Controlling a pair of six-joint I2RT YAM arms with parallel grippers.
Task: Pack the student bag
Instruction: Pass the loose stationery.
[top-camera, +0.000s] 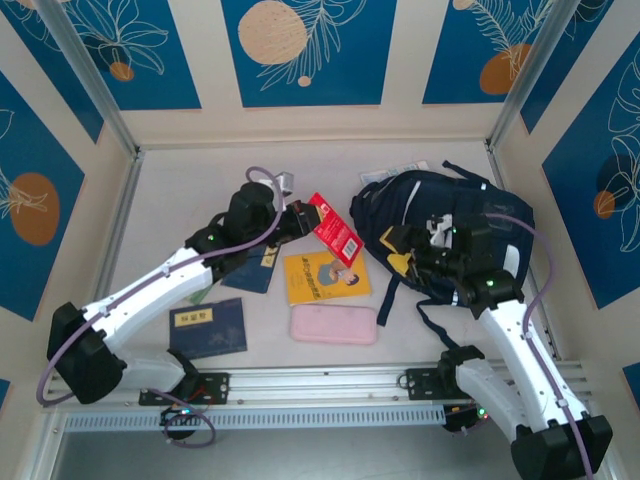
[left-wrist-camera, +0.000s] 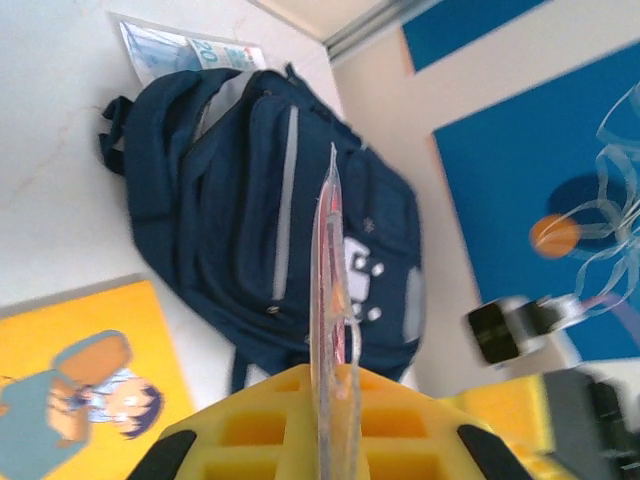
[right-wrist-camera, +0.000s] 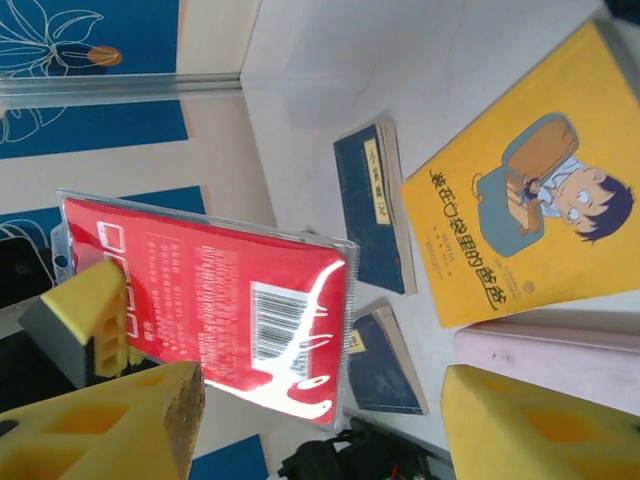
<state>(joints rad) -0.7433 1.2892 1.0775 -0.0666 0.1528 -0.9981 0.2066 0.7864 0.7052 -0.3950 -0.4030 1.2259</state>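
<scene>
My right gripper should hold the red packet (right-wrist-camera: 150, 332) steady by its barcode end (right-wrist-camera: 318, 335) while my left gripper grips the packet again squarely. My left gripper is pinching the packet near a corner, and the packet slants.
The student bag (top-camera: 455, 215) lies at the back right, dark navy with pale stripes; in the left wrist view the bag (left-wrist-camera: 250, 210) lies flat with its front pockets up. My left gripper (top-camera: 298, 213) is shut on a red packet (top-camera: 335, 228) and holds it in the air left of the bag. That packet (left-wrist-camera: 335, 290) shows edge-on between the left gripper's (left-wrist-camera: 335, 375) yellow fingers. My right gripper (top-camera: 397, 252) hovers at the bag's near-left side, open. In the right wrist view the packet (right-wrist-camera: 220, 300) hangs beyond the right gripper (right-wrist-camera: 320, 430), outside its jaws.
A yellow picture book (top-camera: 325, 275) and a pink pencil case (top-camera: 333, 325) lie mid-table. One navy booklet (top-camera: 208, 328) has a yellow label; another (top-camera: 255, 270) lies under the left arm. A printed sheet (left-wrist-camera: 190, 50) sticks out behind the bag. Walls close in at back and right.
</scene>
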